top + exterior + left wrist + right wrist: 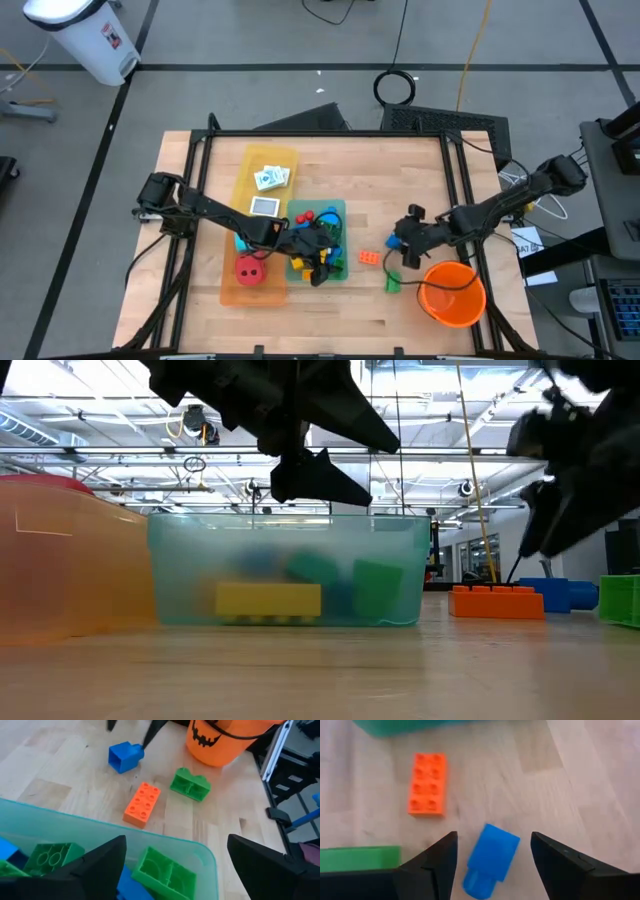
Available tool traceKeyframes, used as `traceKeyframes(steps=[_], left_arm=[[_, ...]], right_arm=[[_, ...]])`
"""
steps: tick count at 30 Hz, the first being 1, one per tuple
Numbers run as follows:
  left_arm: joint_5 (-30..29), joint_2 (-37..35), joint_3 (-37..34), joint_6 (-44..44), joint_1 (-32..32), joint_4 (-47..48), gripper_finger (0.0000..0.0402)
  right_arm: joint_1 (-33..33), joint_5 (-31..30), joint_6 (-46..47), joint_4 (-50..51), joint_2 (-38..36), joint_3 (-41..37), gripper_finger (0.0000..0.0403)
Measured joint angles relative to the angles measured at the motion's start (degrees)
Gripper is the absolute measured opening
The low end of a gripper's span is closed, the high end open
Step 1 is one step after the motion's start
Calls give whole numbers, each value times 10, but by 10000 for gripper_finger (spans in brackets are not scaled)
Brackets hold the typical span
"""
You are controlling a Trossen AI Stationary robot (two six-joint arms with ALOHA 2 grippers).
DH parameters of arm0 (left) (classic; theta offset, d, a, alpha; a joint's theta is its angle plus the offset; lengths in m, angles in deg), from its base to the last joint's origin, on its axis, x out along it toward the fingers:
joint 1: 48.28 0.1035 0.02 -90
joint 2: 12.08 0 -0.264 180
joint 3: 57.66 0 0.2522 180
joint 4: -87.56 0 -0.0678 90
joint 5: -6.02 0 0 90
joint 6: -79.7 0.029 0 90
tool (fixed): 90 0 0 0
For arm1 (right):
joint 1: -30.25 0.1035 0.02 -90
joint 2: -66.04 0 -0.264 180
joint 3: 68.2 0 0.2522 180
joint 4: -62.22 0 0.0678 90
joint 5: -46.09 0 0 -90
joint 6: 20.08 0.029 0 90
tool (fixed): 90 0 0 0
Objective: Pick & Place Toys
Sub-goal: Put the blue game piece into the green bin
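Observation:
The robot's right gripper should pick up the blue brick (393, 241) and pass it to the left gripper, because the brick lies away from the left gripper over the teal tray (290, 570).
My left gripper (322, 252) (175, 845) hangs open and empty over the teal tray (340, 212), which holds several green, blue, red and yellow bricks (162, 870). My right gripper (400, 240) (493, 836) is open, its fingers still above a blue brick (492, 857) that lies on the table; I see no touch. An orange brick (369, 257) (426, 783) and a green brick (392, 283) (190, 784) lie on the wood nearby. A round red thing (250, 270) sits in the orange tray (228, 290). White cards (270, 178) lie in the yellow tray (250, 160).
The big orange bucket (452, 293) (220, 742) stands near the table's front right, close to my right gripper and the green brick. The three trays stand side by side left of centre. An orange brick and a green brick lie between the teal tray and the bucket.

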Motion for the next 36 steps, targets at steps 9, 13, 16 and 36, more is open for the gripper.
traceKeyframes(steps=[9, 13, 16, 36], left_arm=[[0, 0, 0, 12, 0, -5, 346], [0, 0, 0, 12, 0, -5, 346], [0, 0, 0, 12, 0, -5, 346], [-79, 1, 0, -49, 13, -130, 347]], right_arm=[[-75, 109, -13, -21, 83, -25, 221], [-90, 120, -45, -25, 103, -24, 210], [-91, 122, -51, -24, 102, -24, 194], [-76, 9, -259, -154, 71, -26, 90]])
